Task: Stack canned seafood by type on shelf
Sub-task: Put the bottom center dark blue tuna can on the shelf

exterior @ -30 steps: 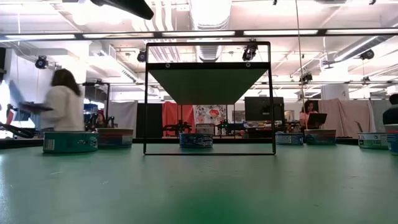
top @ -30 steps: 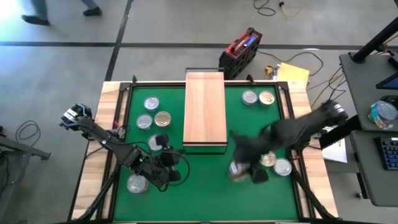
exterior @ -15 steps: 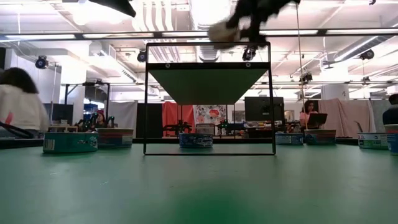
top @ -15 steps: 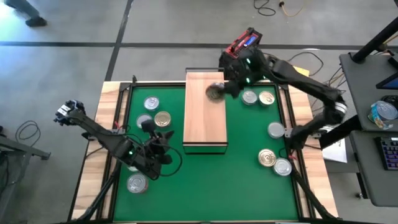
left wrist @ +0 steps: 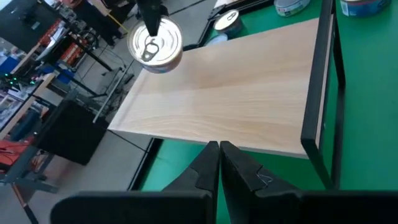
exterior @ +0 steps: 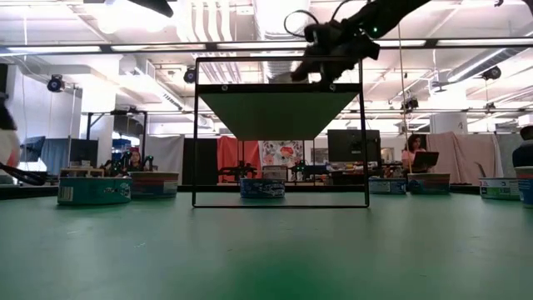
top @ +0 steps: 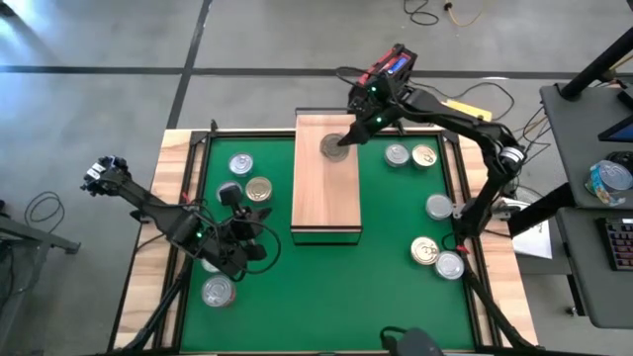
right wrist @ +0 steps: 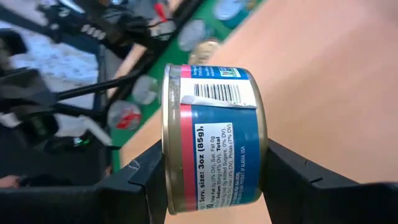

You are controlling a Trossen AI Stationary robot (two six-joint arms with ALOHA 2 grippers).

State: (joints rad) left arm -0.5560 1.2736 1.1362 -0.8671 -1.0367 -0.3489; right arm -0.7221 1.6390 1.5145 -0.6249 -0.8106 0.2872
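Note:
I have the can lid up (top: 334, 147) over the shelf's clear far end (top: 324, 127), so I should keep lowering it with my right gripper and let go once it lies flat.
The shelf (top: 326, 188) is a light-wood board on a dark frame in the middle of the green mat. Over its far end my right gripper (top: 344, 140) is shut on a silver-lidded can (top: 332, 147) with a blue and red label (right wrist: 214, 140). The same can (left wrist: 155, 42) shows in the left wrist view, just above the board. My left gripper (top: 259, 225) hovers shut and empty left of the shelf, its fingers (left wrist: 219, 152) pointing at the board. Other cans lie flat on the mat: several at the left (top: 240, 164) and several at the right (top: 426, 250). My right gripper pinches the can between its two fingers across the flat ends: one finger on the lid side (right wrist: 163, 174), the other on the bottom (right wrist: 268, 168). The fingers slant down from the table's far right. The can is tilted, close over the shelf's far end; whether it touches the board, I cannot tell.
Cans lie near my left arm at the near left, and two cans (top: 397, 154) lie right of the shelf's far end. A red and black case (top: 381, 79) stands on the floor beyond the table. The near middle of the mat (top: 336, 297) is bare.
My right gripper has swung with the can from the mat's near right to the far end of the shelf, rolling its wrist, and has sunk toward the board. My left gripper has drawn back toward the table's far left and risen a little, staying shut.

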